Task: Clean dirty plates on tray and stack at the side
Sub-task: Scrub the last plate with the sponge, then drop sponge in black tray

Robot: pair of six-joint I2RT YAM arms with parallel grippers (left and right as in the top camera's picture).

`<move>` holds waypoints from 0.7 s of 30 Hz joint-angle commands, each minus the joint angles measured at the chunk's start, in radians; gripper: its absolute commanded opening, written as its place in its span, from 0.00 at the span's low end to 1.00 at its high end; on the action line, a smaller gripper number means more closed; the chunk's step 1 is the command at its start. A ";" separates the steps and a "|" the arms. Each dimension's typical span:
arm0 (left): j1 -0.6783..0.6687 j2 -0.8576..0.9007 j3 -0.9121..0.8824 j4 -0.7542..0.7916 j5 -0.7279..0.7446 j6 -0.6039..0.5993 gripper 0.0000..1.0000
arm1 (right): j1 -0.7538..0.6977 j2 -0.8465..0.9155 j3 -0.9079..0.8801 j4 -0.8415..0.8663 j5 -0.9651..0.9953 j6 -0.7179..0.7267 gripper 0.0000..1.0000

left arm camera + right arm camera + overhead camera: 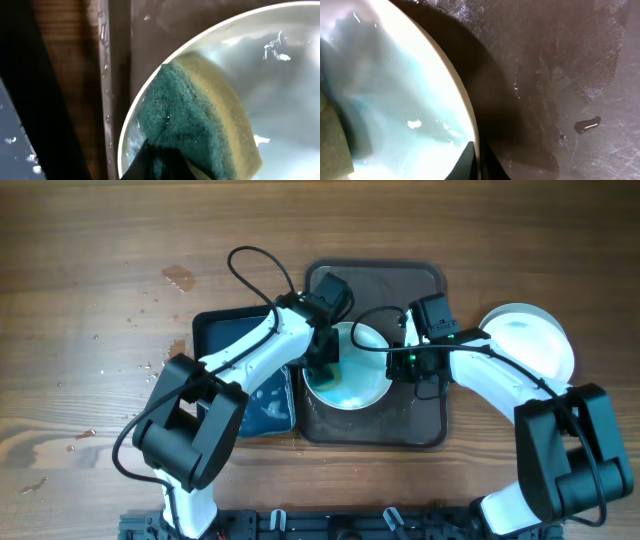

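The sponge rests against the plate's rim [308,384] next to the black tray, so the robot's left gripper should wipe back over the blue film [364,383] toward the right gripper.
A white plate [356,387] with a pale blue wet film lies on the dark brown tray [380,280]. My left gripper [322,362] is shut on a green and yellow sponge [200,120], which is pressed on the plate's left inner side [280,60]. My right gripper [398,364] is shut on the plate's right rim. In the right wrist view the fingers [476,165] pinch the rim and the plate [395,90] rests on the tray floor [560,75]. White plates [530,340] lie on the table to the right of the tray; I cannot tell how many.
A smaller black tray with a wet blue-grey floor [245,385] sits by the brown tray's left side. Water drops [178,277] lie on the wood at the far left. A dark droplet [587,124] sits on the wet tray floor.
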 commanded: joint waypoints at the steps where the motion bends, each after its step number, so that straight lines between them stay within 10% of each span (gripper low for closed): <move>1: 0.022 0.026 0.007 0.081 0.131 0.018 0.04 | -0.006 0.034 -0.003 -0.019 0.059 0.003 0.04; 4: -0.021 0.049 -0.023 0.258 0.493 0.019 0.04 | -0.006 0.034 -0.003 -0.021 0.059 0.002 0.04; 11: -0.084 0.092 -0.047 0.378 0.736 0.045 0.04 | -0.006 0.034 -0.003 -0.028 0.059 0.000 0.04; 21: 0.062 0.085 -0.046 -0.006 -0.067 0.033 0.04 | -0.006 0.034 -0.003 -0.029 0.059 0.000 0.04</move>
